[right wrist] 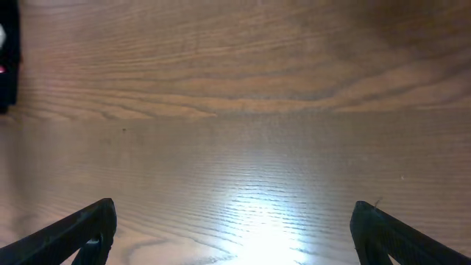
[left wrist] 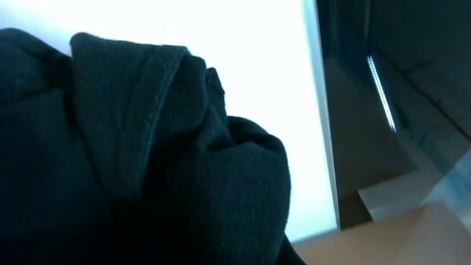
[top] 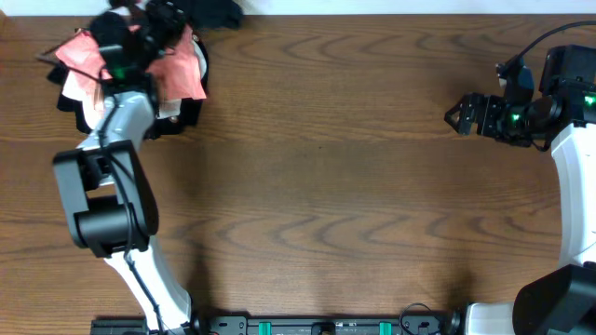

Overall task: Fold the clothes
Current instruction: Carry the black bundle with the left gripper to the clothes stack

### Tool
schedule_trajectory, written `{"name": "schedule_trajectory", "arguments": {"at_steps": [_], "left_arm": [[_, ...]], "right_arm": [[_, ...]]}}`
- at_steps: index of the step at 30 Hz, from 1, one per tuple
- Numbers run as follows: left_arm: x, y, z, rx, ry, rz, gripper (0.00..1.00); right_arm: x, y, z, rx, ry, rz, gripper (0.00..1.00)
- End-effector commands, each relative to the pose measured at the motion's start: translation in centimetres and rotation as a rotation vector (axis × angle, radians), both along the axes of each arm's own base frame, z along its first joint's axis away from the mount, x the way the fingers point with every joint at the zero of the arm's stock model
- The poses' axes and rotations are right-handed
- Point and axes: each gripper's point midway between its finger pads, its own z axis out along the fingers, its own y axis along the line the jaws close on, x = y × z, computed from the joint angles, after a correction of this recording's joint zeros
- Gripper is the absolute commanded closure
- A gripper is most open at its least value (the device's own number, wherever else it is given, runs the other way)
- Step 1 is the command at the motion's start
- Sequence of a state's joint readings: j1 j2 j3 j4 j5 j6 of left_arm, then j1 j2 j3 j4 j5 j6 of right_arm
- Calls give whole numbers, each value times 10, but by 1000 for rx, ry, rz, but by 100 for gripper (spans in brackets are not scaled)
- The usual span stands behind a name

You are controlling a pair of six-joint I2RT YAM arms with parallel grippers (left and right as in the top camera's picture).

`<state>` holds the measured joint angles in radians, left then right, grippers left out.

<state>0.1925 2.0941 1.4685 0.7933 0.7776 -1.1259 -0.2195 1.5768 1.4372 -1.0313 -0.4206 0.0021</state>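
Note:
The black garment's end [top: 216, 12] hangs past the salmon-pink shirt [top: 182, 73], so the robot's left gripper should go on pulling the garment inward and let go once it lies on the shirt.
The clothes, a limp black garment [top: 216, 11], bunch up at the table's far-left edge. In the left wrist view the black garment [left wrist: 147, 169] fills most of the frame, with a hemmed fold on top, and it hides the fingers. My left gripper [top: 166, 20] is held up above the pile there, shut on that black fabric. My right gripper [top: 453, 113] hovers over bare wood at the far right. It is wide open, with nothing between its fingertips [right wrist: 110, 210] but table.
A salmon-pink shirt [top: 182, 70] lies in the same far-left pile, partly under my left arm. The wooden table [top: 326, 177] stretches between the two arms. A dark object [right wrist: 6, 73] shows at the left edge of the right wrist view.

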Motion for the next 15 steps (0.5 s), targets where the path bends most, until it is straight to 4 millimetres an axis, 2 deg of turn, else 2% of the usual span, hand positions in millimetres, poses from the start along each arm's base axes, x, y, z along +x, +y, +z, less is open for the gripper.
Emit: {"name": "schedule_trajectory", "arguments": {"at_steps": [1,10,15], "left_arm": [[-5,28,37,26,-83,52,94],[-13,80,38,125,-129,125,94],[-19,116,36,128,-116,186,94]], "right_arm": [[1,12,8,17,-30,46,1],[4,11,9,15,-43,46,1],[6,12,10,13,-53,51,1]]}}
